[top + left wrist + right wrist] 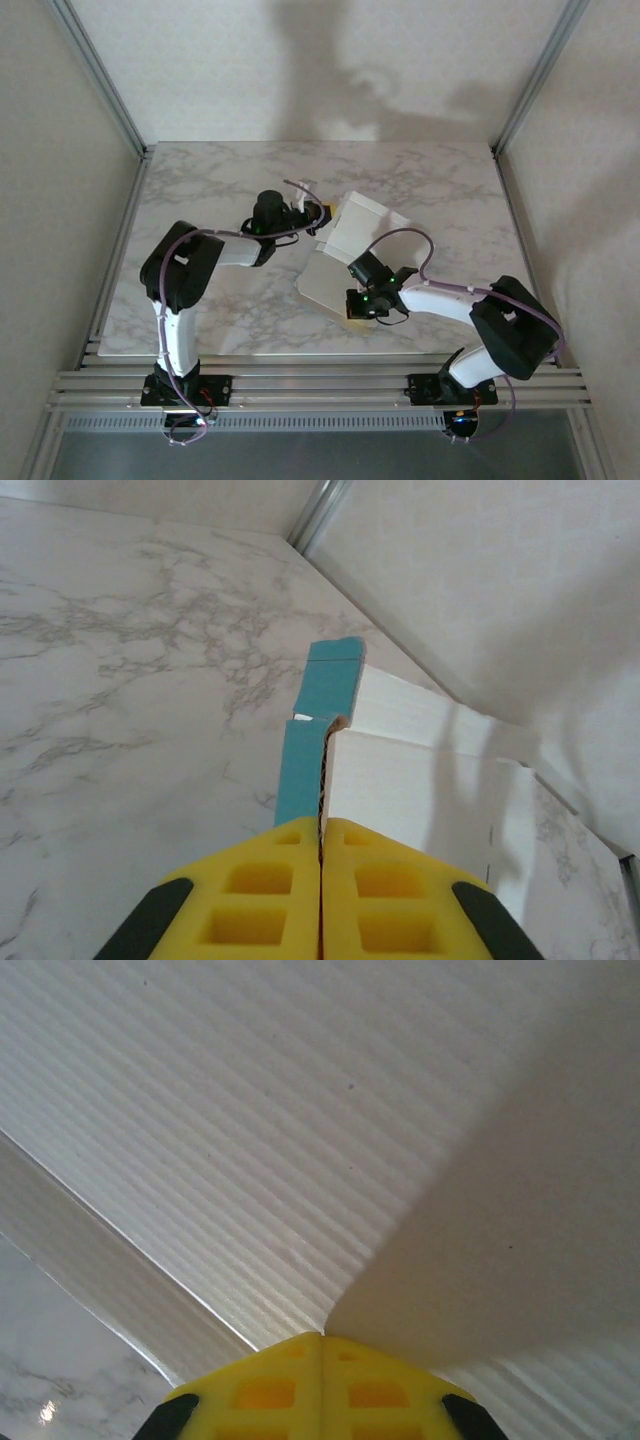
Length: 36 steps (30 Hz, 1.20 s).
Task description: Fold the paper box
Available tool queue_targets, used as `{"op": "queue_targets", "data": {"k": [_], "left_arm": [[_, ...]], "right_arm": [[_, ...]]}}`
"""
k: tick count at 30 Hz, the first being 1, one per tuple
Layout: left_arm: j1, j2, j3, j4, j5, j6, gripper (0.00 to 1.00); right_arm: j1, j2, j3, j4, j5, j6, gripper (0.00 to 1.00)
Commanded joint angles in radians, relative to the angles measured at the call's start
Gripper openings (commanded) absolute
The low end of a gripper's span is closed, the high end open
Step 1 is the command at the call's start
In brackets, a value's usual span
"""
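The robot's left gripper holds the corrugated edge [326,768] while its right gripper presses the near panel, so the robot should go on pulling the box toward the open marble [272,290], and then let go.
The paper box [362,222] lies partly raised at the middle of the marble table, pale white side up. In the left wrist view its corrugated edge runs straight between the yellow fingers. The turquoise face [305,770] is on the left of that edge and the white face [420,770] on the right. My left gripper [322,822] [322,212] is shut on that edge at the box's far left corner. My right gripper [322,1336] [352,315] is shut, with its tips against the ribbed white card [250,1110] of the near panel and nothing visible between them.
The marble table [200,180] is bordered by metal frame posts [105,85] and pale side walls. A strip of bare marble [40,1400] shows beside the card's edge in the right wrist view. An aluminium rail [320,385] runs along the near edge by the arm bases.
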Motion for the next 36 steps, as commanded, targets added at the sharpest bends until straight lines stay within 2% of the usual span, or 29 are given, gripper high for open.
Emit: {"op": "queue_targets", "data": {"k": [1, 10, 16, 23, 26, 32, 36], "left_arm": [[0.008, -0.068, -0.053, 0.083, 0.014, 0.036, 0.09], [0.039, -0.091, -0.133, 0.070, 0.008, 0.102, 0.11], [0.063, -0.090, -0.056, -0.051, 0.050, 0.160, 0.13], [0.073, -0.053, 0.146, -0.400, 0.137, 0.300, 0.21], [0.080, -0.030, 0.227, -0.537, 0.174, 0.355, 0.30], [0.104, 0.045, 0.408, -0.825, 0.133, 0.430, 0.44], [0.130, 0.140, 0.590, -1.079, 0.146, 0.465, 0.52]], "right_arm": [[0.004, 0.063, -0.005, 0.001, 0.083, 0.041, 0.00], [0.017, 0.096, -0.002, 0.024, 0.057, 0.018, 0.00], [0.034, 0.114, 0.007, -0.005, 0.053, -0.014, 0.00], [0.063, 0.166, 0.037, -0.073, 0.066, -0.055, 0.00], [0.075, 0.196, 0.047, -0.107, 0.085, -0.062, 0.00], [0.097, 0.217, 0.041, -0.142, 0.103, -0.065, 0.00], [0.110, 0.200, 0.025, -0.177, 0.092, -0.096, 0.00]]}}
